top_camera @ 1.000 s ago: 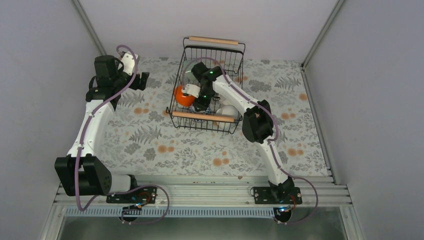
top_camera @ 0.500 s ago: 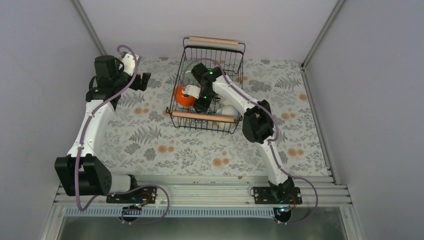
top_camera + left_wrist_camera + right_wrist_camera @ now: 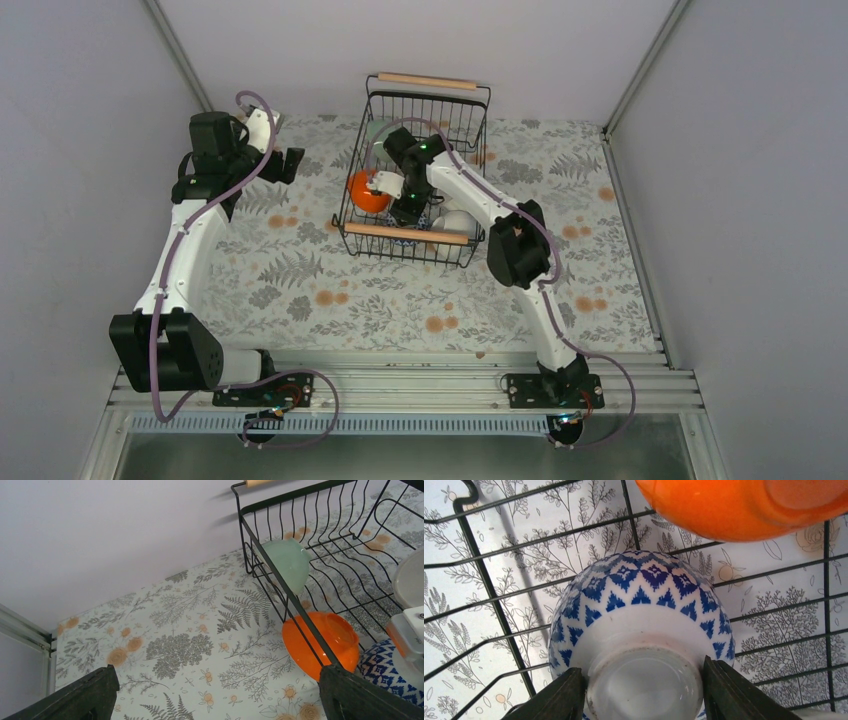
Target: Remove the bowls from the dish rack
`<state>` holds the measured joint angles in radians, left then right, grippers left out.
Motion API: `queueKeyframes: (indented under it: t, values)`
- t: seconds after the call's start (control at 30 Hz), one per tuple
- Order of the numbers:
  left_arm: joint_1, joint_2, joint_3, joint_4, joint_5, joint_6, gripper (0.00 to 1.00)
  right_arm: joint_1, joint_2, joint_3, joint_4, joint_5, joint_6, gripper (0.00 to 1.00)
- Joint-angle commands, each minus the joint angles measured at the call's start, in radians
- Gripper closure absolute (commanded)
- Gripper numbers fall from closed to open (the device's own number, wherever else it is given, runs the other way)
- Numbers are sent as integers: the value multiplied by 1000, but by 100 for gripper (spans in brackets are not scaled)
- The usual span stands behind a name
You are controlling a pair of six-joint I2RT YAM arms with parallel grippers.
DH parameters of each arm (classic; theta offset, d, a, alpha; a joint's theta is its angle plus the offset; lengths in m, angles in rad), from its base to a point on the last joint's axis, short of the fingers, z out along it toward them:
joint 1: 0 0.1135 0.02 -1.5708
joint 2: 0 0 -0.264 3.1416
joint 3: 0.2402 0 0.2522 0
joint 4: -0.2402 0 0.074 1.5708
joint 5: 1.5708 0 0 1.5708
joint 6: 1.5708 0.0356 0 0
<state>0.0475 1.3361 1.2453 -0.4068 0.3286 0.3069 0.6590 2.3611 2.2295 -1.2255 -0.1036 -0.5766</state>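
The upturned blue-patterned bowl is held by its foot (image 3: 646,686) in my right gripper. I should lift the bowl clear and have my left gripper take hold of its patterned side (image 3: 641,582).
The black wire dish rack (image 3: 408,233) stands at the back middle of the table. In it I see a mint-green bowl (image 3: 378,132), an orange bowl (image 3: 365,190) and a white bowl (image 3: 458,222). My right gripper (image 3: 405,207) reaches down inside the rack. In the right wrist view its fingers (image 3: 561,695) press both sides of the foot of an upturned blue-patterned bowl (image 3: 644,605), below the orange bowl (image 3: 734,505). My left gripper (image 3: 291,160) is wide open and empty over the table left of the rack; its view shows the mint bowl (image 3: 287,562) and orange bowl (image 3: 325,642).
The floral tablecloth (image 3: 300,280) covers the table. Grey walls close in the back and both sides. The rack's far wooden handle (image 3: 427,81) is near the back wall. The rack's black rim (image 3: 280,580) runs across the left wrist view.
My left gripper has drifted slightly right, toward the rack. My right wrist has shifted a little inside the rack, over the blue-patterned bowl.
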Motion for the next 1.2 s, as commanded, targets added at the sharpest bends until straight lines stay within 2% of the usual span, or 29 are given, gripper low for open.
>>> queueKeyframes:
  t: [0.0, 0.07, 0.1, 0.17, 0.2, 0.4, 0.53, 0.93, 1.17]
  values:
    - [-1, -19, 2, -12, 33, 14, 0, -2, -6, -51, -60, 80, 3, 47]
    - [-1, -17, 5, -12, 37, 14, 0, -2, -10, -66, -60, 97, 4, 51]
    - [-1, -16, 6, -14, 40, 13, 0, -2, -11, -73, -60, 103, 4, 48]
    - [-2, -13, 11, -21, 50, 15, 0, -2, -15, -84, -60, 118, 6, 31]
    - [-2, -12, 14, -22, 56, 16, 0, -3, -17, -84, -60, 124, 6, 27]
    - [-1, -12, 16, -32, 67, 23, 0, -4, -25, -84, -60, 144, 4, 26]
    - [-1, -10, 14, -32, 69, 26, 0, -4, -30, -85, -60, 151, 6, 32]
    - [-1, 1, 20, -36, 92, 24, 0, -18, -58, -130, -60, 163, 5, 65]
    - [-1, 2, 16, -35, 97, 24, 0, -33, -44, -118, -60, 155, 9, 80]
